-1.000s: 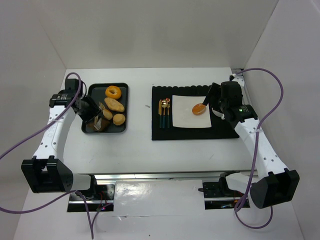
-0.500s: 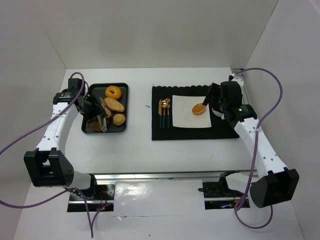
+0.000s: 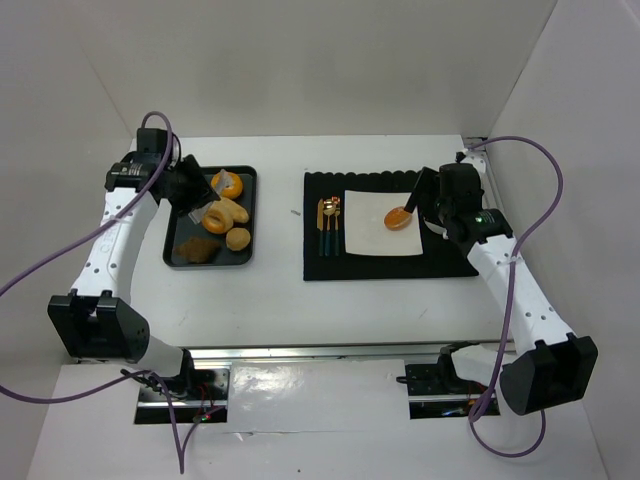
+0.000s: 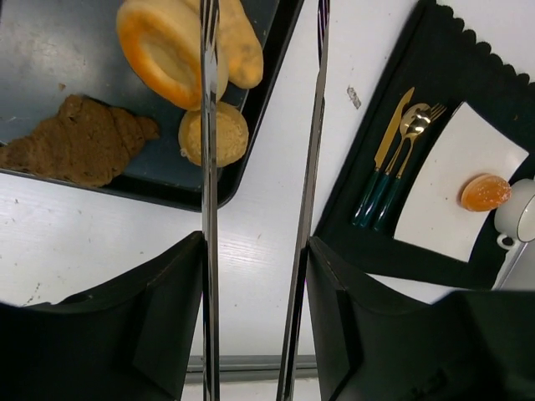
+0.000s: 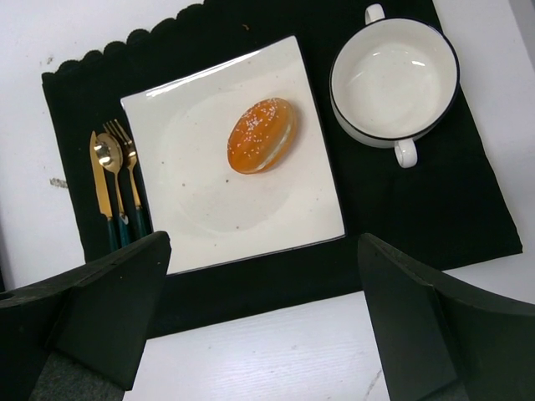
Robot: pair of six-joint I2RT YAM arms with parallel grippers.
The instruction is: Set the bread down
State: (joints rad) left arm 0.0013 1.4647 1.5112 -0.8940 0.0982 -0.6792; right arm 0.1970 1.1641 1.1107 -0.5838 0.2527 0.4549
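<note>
My left gripper should keep going, since the tongs are open wider than the near ring-shaped bread's rim (image 3: 213,226), and move on toward that bread (image 3: 216,218) until the tongs' blades are on either side of its rim.
An orange glazed bread (image 5: 262,135) lies on the white square plate (image 5: 209,209); it also shows in the top view (image 3: 398,218). My right gripper (image 5: 259,317) hangs open and empty over the right end of the black placemat (image 5: 418,209). My left gripper (image 4: 255,242) is shut on metal tongs (image 4: 209,209), whose two blades stand apart. The left blade crosses a ring-shaped bread (image 4: 159,50) in the dark tray (image 4: 50,58). The right blade hangs over bare table. The blade tips are cut off, so I cannot tell whether anything is pinched.
The tray (image 3: 178,240) also holds a long roll (image 4: 242,42), a round bun (image 4: 215,134) and a brown croissant (image 4: 75,150). Gold cutlery (image 5: 117,184) lies left of the plate. A white cup (image 5: 393,79) stands to its right. White walls enclose the table.
My left arm has swung from the tray's near left side to its far left corner, and the tong blades have spread wider. The right arm has not moved.
</note>
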